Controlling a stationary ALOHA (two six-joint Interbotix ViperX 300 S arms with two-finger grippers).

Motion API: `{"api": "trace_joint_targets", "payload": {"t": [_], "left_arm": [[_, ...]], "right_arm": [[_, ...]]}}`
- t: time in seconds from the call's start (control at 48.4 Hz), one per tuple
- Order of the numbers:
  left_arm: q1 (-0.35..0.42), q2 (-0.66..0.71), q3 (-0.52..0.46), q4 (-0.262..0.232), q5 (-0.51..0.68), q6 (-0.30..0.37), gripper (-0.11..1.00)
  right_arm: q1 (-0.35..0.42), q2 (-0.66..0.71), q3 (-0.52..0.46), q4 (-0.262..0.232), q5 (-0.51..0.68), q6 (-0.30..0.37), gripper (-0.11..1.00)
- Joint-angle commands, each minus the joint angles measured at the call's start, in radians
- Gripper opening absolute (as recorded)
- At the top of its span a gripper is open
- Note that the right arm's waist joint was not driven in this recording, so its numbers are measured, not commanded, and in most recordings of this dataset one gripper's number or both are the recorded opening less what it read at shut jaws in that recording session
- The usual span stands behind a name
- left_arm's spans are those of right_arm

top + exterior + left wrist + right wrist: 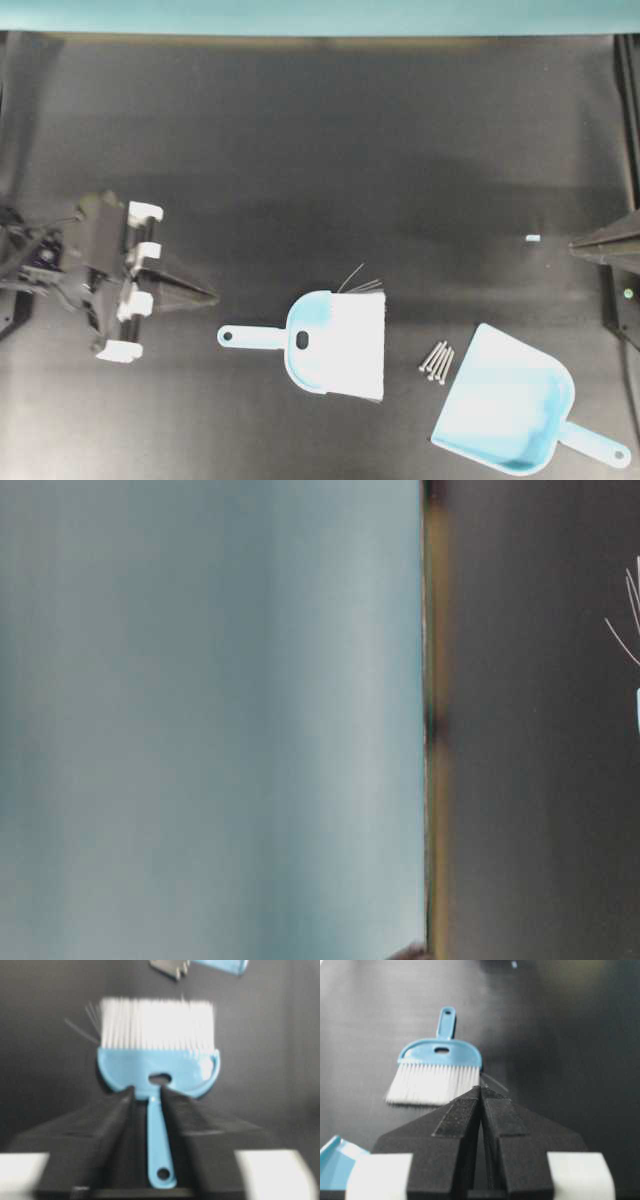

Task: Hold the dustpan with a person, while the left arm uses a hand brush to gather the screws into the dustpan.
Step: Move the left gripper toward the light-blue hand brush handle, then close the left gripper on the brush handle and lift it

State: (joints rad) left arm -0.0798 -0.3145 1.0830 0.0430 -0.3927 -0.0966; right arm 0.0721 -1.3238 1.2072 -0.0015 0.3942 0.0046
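The hand brush's handle (250,338) is lined up with the open fingers of my left gripper. I go on moving in until the fingers are on both sides of the handle's neck (279,339) before I close them.
The light blue hand brush (335,343) lies flat mid-table, white bristles to the right and handle (245,337) pointing left. My left gripper (205,296) hovers just left of and behind the handle end, apart from it. In the left wrist view its fingers (146,1091) stand partly open, and the brush (157,1067) shows through the gap, not gripped. Several screws (437,362) lie bunched between the brush and the dustpan (505,412). My right gripper (600,243) sits at the right edge, shut and empty (481,1088). No person is in view.
A small white scrap (532,238) lies near the right gripper. The teal wall (320,15) runs along the table's far edge. A dustpan corner (332,1165) shows in the right wrist view. The table-level view is blurred, showing mostly teal wall beside dark table, with a few stray bristles (630,620) and a bit of blue at the right edge.
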Motion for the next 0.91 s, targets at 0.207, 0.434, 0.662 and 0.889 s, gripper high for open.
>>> {"api": "trace_joint_targets", "payload": {"t": [0.207,0.434,0.662,0.889], "left_arm": [[-0.006,0.181,0.020,0.003,-0.318,-0.012,0.85],[-0.021,0.397,-0.005,0.003,-0.434,-0.026,0.81],[-0.052,0.531,-0.066,0.003,-0.443,-0.041,0.81],[-0.051,0.594,-0.089,0.003,-0.433,-0.041,0.81]], "right_arm": [[0.000,0.000,0.003,0.000,0.002,0.006,0.00],[0.000,-0.012,0.006,0.000,0.002,0.008,0.00],[0.000,-0.025,0.015,0.000,0.009,0.008,0.00],[0.000,-0.031,0.020,0.000,0.009,0.008,0.00]]}}
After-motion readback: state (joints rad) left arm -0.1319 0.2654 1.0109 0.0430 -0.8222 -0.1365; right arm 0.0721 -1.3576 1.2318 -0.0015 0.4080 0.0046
